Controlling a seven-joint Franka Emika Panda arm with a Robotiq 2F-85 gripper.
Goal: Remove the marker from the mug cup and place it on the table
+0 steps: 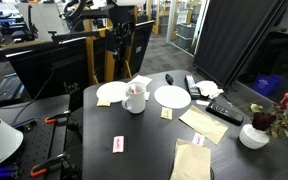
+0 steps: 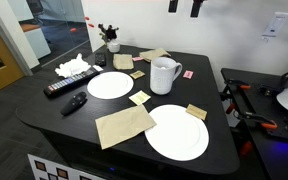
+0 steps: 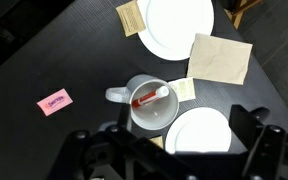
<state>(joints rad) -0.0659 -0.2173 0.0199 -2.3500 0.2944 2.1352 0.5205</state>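
Observation:
The marker in the mug cup (image 3: 150, 97) lies almost in line with the way my gripper closes. Next, I turn my gripper on the way down so that it closes across the marker's body.
The white mug cup (image 3: 142, 122) stands upright near the middle of the dark table (image 3: 44, 50), handle to the left in the wrist view. The red-orange marker (image 3: 149, 97) lies slanted inside it, pale end up at the right. The mug also shows in both exterior views (image 1: 134, 100) (image 2: 164, 76), and the marker lies below its rim (image 1: 134, 88). My gripper (image 3: 169, 142) hangs high above the mug, open and empty. Its two fingers show at the top edge of an exterior view (image 2: 184, 7).
Two flat white plates (image 3: 179, 25) (image 3: 199, 130) flank the mug. Tan napkins (image 3: 221, 58), pink and yellow packets lie around. A remote (image 2: 64, 87), tissues (image 2: 72, 67), a small white bowl (image 1: 253, 136) and flowers (image 1: 269, 118) sit near the edges.

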